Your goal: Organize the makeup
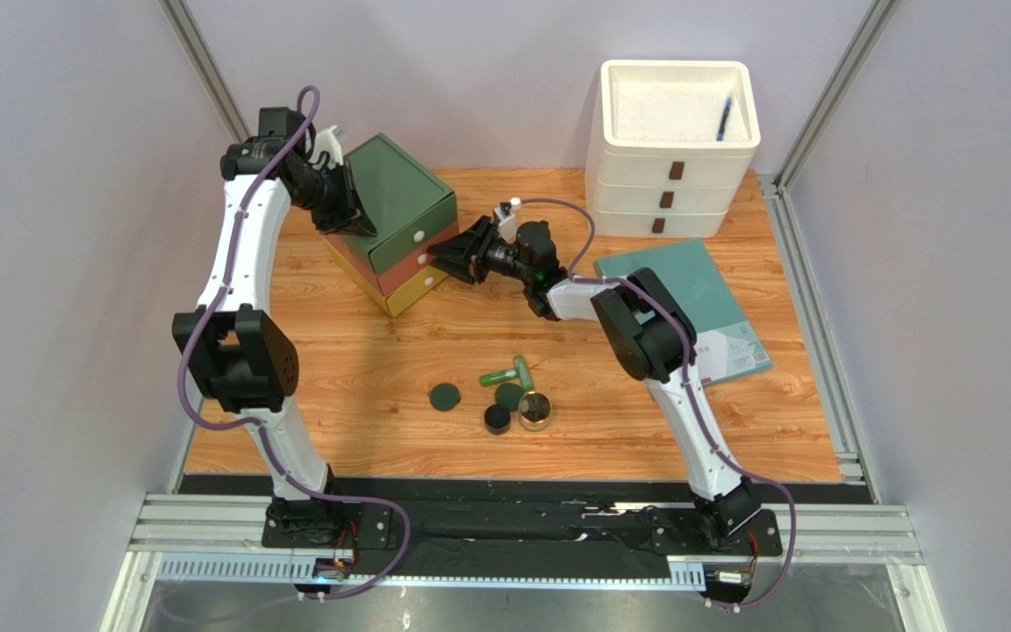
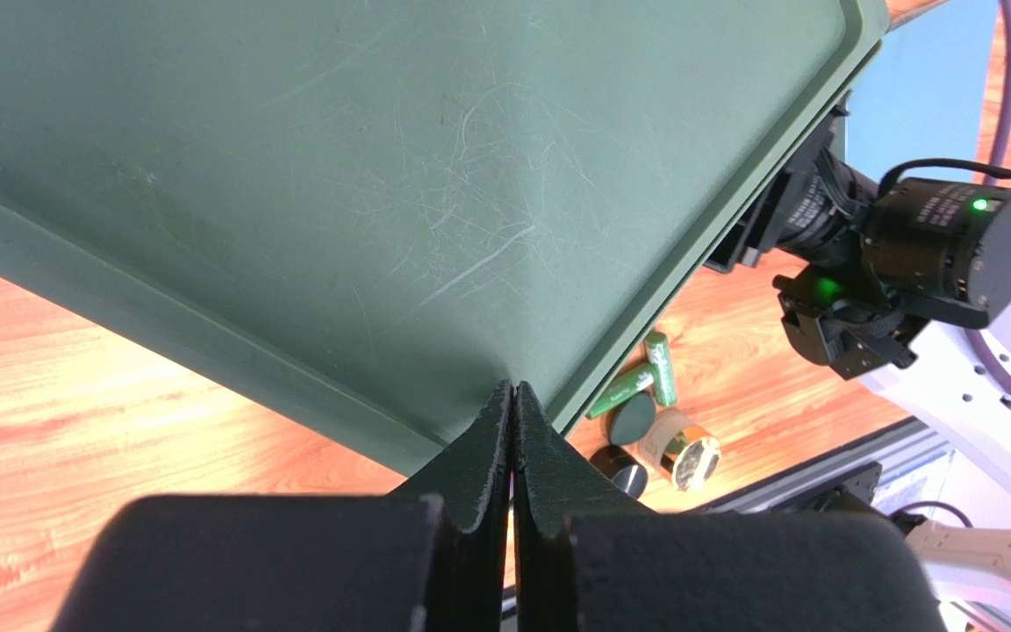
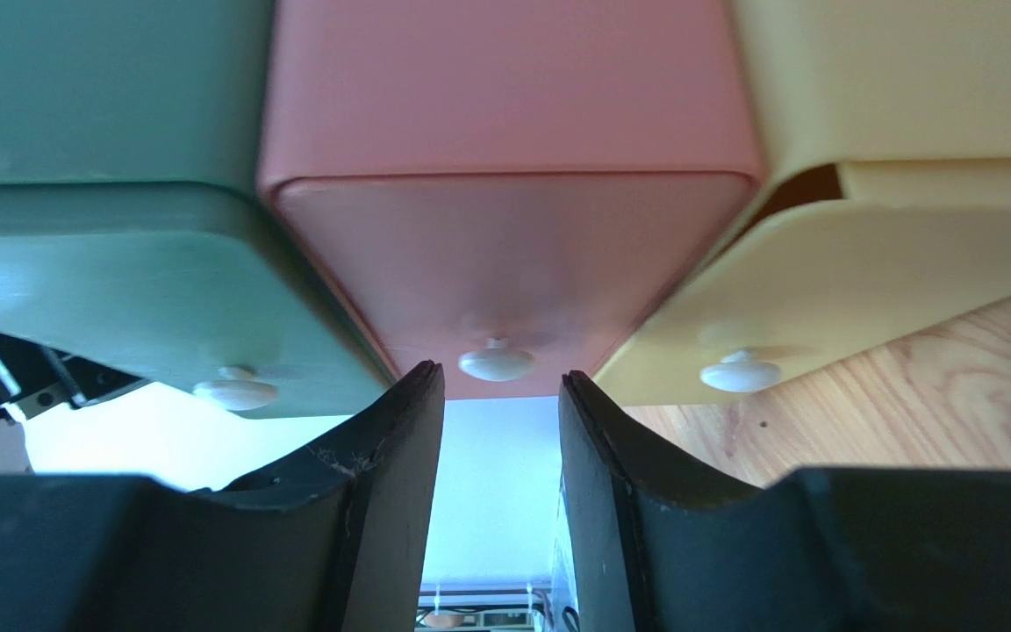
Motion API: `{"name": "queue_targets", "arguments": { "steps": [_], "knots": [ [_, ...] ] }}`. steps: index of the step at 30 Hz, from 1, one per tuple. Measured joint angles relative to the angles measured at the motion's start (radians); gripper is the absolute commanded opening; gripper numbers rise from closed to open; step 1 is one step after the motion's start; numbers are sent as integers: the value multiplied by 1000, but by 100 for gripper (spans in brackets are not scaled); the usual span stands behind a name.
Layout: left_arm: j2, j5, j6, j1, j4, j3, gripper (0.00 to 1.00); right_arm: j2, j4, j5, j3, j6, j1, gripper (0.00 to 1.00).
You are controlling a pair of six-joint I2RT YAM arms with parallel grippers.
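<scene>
I should reach closer with my open right gripper and close around the knob (image 1: pixel 423 258) before pulling the drawer, since the pink drawer's white knob (image 3: pixel 496 362) sits past my fingers.
The makeup lies loose on the wooden table: two bright green tubes (image 1: pixel 507 374), two dark green compacts (image 1: pixel 445 398), a black jar (image 1: pixel 498 420) and a gold-rimmed jar (image 1: pixel 537 412). The left wrist view shows them too: a tube (image 2: pixel 659 370), one compact (image 2: pixel 630 423) and the gold-rimmed jar (image 2: pixel 685 450). My left gripper (image 1: pixel 343 213) (image 2: pixel 512 393) is shut, tips against the green top of the coloured drawer unit (image 1: pixel 399 198). My right gripper (image 1: pixel 450 258) (image 3: pixel 500 382) is open and faces the drawer fronts. The pink drawer's white knob (image 3: pixel 496 360) sits just beyond its fingertips, ungripped.
The unit has a green drawer knob (image 3: pixel 235 390) and a yellow drawer knob (image 3: pixel 740 373); the yellow drawer stands slightly ajar. A white drawer unit (image 1: pixel 673 165) at the back right holds a blue pen (image 1: pixel 725 119) in its top tray. A teal book (image 1: pixel 709 316) lies under my right arm.
</scene>
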Motion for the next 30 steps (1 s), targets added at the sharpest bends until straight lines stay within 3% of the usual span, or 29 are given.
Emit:
{"name": "queue_targets", "arguments": {
  "steps": [17, 30],
  "knots": [
    [-9, 22, -6, 5, 33, -21, 0, 58, -13, -6, 97, 1, 11, 41],
    [-9, 16, -6, 6, 38, -21, 0, 86, -13, -17, 128, 2, 31, 32]
  ]
}}
